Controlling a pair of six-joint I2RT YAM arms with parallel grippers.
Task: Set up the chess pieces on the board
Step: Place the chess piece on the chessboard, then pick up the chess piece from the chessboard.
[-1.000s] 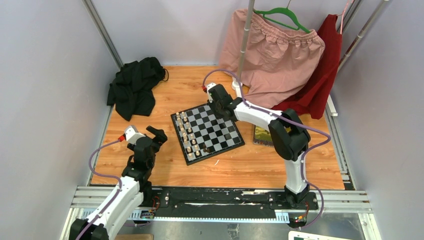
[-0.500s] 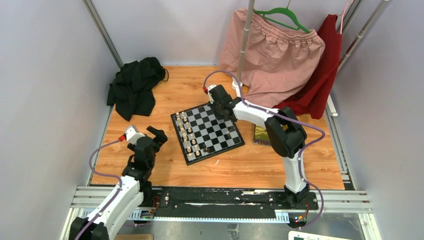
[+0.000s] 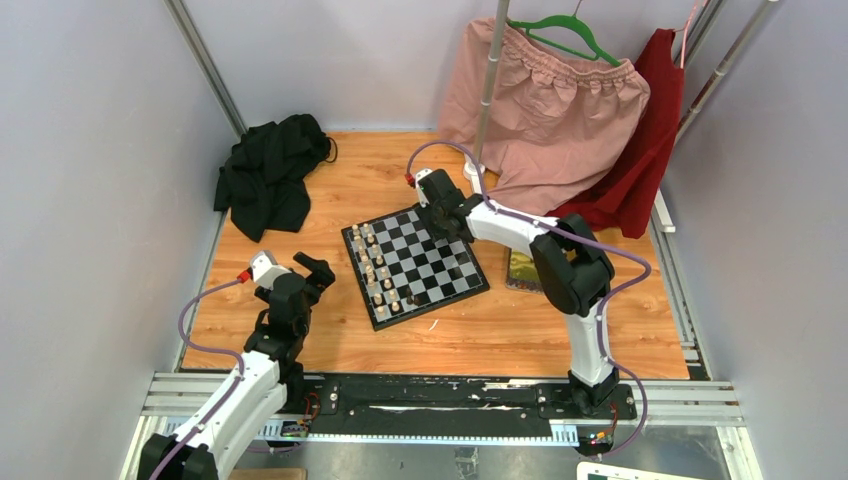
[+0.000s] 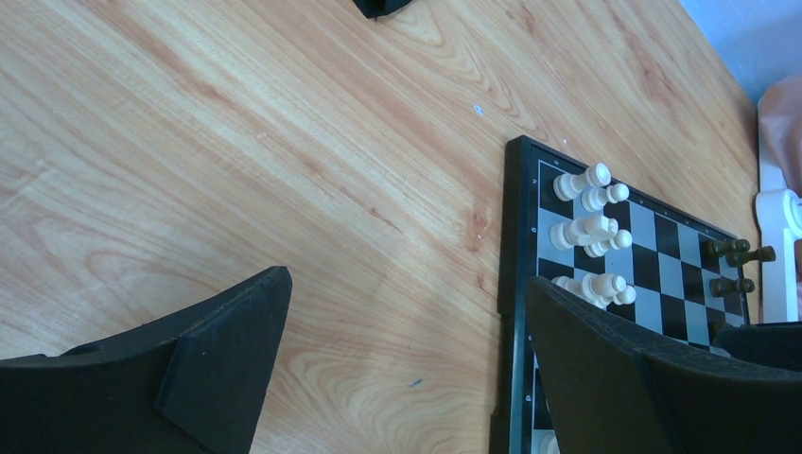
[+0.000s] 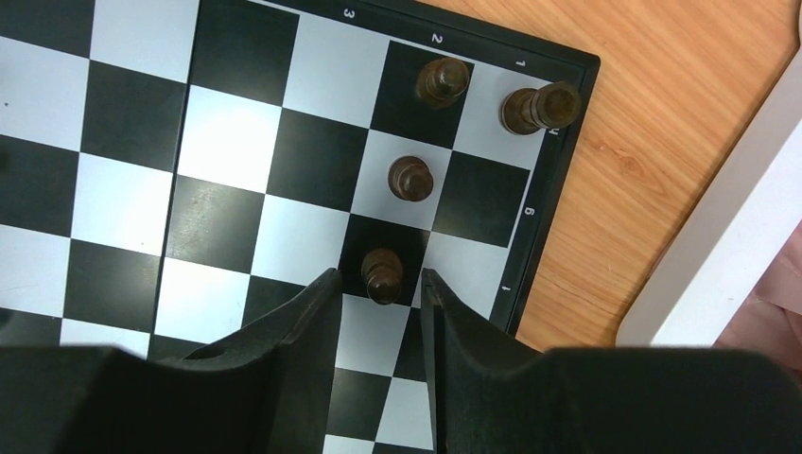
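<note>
The dark brown pawn point(image 5: 382, 274) is lined up with its row, so my right gripper should next go to the dark pieces point(image 3: 412, 298) next to the white ones and close on one of the dark pieces.
The board point(image 3: 415, 265) lies mid-table, with cream-white chess pieces point(image 3: 375, 270) in rows along its left side. My right gripper point(image 3: 440, 215) hovers over the board's far right corner. In the right wrist view its jaws point(image 5: 378, 281) are slightly apart around a dark brown pawn point(image 5: 382, 272) standing on a black square, with a gap on each side. Three more dark pieces point(image 5: 442, 80) stand beyond it by the board's edge. My left gripper point(image 3: 305, 272) is open and empty over bare wood left of the board point(image 4: 515, 284); white pieces point(image 4: 591, 227) show past its right finger.
A black cloth point(image 3: 268, 180) lies at the far left. Pink point(image 3: 550, 110) and red point(image 3: 645, 150) garments hang on a rack at the far right, its pole point(image 3: 490, 80) and white base point(image 5: 719, 218) close to my right gripper. A yellow tin point(image 3: 525, 270) lies right of the board.
The right arm's elbow has shifted slightly left while its gripper stayed over the board's far corner. The left arm has not moved.
</note>
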